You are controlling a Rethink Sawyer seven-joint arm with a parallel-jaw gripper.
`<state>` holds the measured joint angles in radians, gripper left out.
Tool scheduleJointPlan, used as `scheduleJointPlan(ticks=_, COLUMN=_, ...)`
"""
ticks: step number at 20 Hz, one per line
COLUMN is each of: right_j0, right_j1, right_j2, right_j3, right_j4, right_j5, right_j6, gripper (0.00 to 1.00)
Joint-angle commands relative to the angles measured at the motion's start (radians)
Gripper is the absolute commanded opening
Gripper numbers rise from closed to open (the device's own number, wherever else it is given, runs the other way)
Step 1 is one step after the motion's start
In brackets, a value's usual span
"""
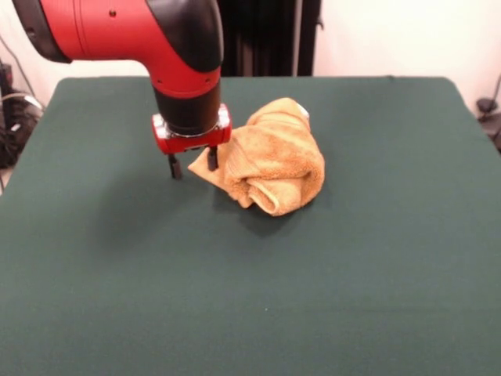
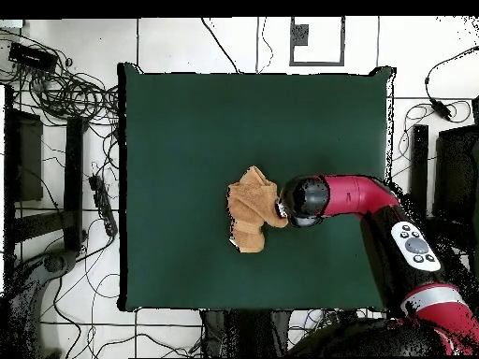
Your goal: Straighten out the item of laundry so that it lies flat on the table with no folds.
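Observation:
I expect the golden-orange towel (image 1: 279, 155) to fall open and spread out flat when I lift and swing it, because the towel's corner sticks out from loosely rolled folds (image 1: 264, 194).
The golden-orange towel (image 1: 274, 160) lies crumpled in a rolled heap near the middle of the dark green table (image 1: 376, 258). One corner sticks out to the left. A small white tag shows at its far top edge. My gripper (image 1: 193, 163) hangs from the red and black arm at the towel's left side, low over the table. Its two dark fingers (image 1: 175, 167) stand apart, open, and the towel's corner reaches in between them. In the overhead view the towel (image 2: 250, 221) lies left of the arm's wrist (image 2: 304, 200), which hides the gripper.
The table reaches far beyond the towel on all sides (image 2: 187, 122). Cables and stands (image 2: 65, 93) lie on the floor around it. The robot's arm and base (image 2: 412, 252) fill the lower right of the overhead view.

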<state>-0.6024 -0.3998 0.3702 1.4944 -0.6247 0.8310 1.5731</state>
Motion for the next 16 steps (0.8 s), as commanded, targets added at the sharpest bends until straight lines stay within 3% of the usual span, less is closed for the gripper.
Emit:
scheduleJointPlan(ticks=1, right_j0=0.047, right_j1=0.035, right_j2=0.057, right_j3=-0.014, right_j4=0.01, right_j5=0.026, right_j6=-0.069, gripper=1.0)
scheduleJointPlan(ticks=9, right_j0=0.117, right_j1=0.091, right_j2=-0.018, right_j3=-0.106, right_j4=-0.052, right_j5=0.099, right_j6=-0.051, gripper=1.0)
scheduleJointPlan(ticks=16, right_j0=0.114, right_j1=0.133, right_j2=-0.02, right_j3=-0.134, right_j4=-0.027, right_j5=0.102, right_j6=-0.052, gripper=1.0)
